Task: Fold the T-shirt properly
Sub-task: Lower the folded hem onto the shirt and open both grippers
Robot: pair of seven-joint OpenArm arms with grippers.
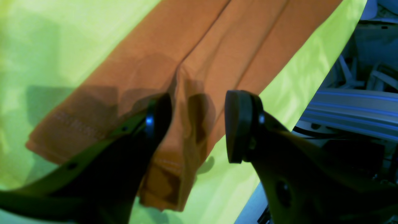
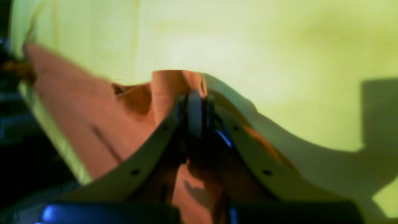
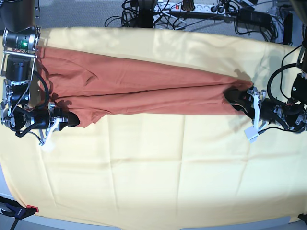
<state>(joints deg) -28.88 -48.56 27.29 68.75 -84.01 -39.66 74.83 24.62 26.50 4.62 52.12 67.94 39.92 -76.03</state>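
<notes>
Next, I bring the bunched fold (image 3: 88, 118) in my right gripper back over the T-shirt's end (image 3: 56, 82), because the fold sticks out past the T-shirt's lower edge.
The rust-orange T-shirt (image 3: 144, 88) lies stretched in a long band across the pale yellow cloth, folded lengthwise with creases. My right gripper (image 3: 72, 120), at the left of the base view, is shut on the shirt's lower left edge; in the right wrist view its pads (image 2: 194, 105) pinch a bunched fold of the shirt (image 2: 93, 124). My left gripper (image 3: 237, 97), at the right of the base view, is at the shirt's right end. In the left wrist view it (image 1: 196, 127) stands open, with the shirt's end (image 1: 174, 93) lying between and under its fingers (image 1: 238, 124).
The pale yellow cloth (image 3: 168, 163) covers the whole table. Cables and power strips (image 3: 201, 9) lie along the back edge. A clamp (image 3: 21, 209) sits at the front left corner. The table edge and grey rails (image 1: 351, 105) show right of the left gripper.
</notes>
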